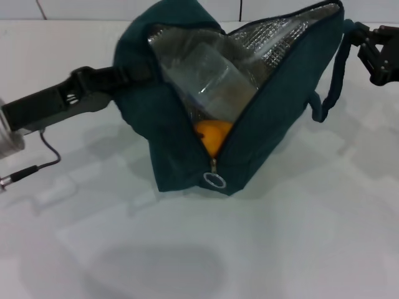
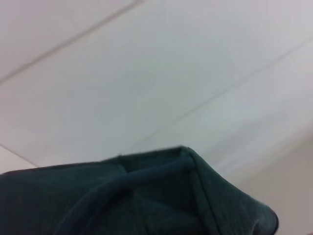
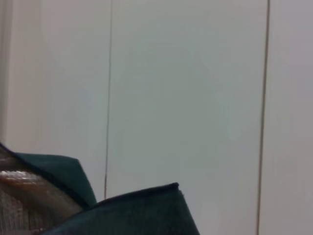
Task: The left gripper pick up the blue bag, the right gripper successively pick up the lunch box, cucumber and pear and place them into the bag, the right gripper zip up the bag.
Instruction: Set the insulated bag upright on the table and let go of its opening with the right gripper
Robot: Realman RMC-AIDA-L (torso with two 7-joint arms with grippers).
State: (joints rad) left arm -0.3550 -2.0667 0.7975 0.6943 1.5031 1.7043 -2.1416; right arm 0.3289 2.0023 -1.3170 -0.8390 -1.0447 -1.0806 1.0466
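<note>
Next, my left gripper swings to the right and sets the bag upright [image 1: 187, 177], because the blue bag hangs spread out and crooked from both grippers, with the lunch box slanted in its opening [image 1: 215, 82].
The blue bag [image 1: 280, 106] hangs unzipped from both grippers over the white table, with its silver lining showing. Inside it lies the clear lunch box [image 1: 215, 78], and below that the orange fruit [image 1: 212, 134] peeks out just above the zipper ring [image 1: 214, 180]. The cucumber is hidden. My left gripper [image 1: 128, 73] is shut on the bag's left side. At the bag's far right corner my right gripper [image 1: 353, 32] is shut on the loop handle [image 1: 330, 87]. Teal fabric of the bag [image 2: 146, 196] fills the near part of the left wrist view. The right wrist view shows the bag [image 3: 132, 215] and its foil lining [image 3: 24, 200].
The white table [image 1: 199, 249] spreads out in front of the bag. A thin cable [image 1: 37, 168] loops from the left gripper back to the left arm, above the table. A white tiled wall stands behind.
</note>
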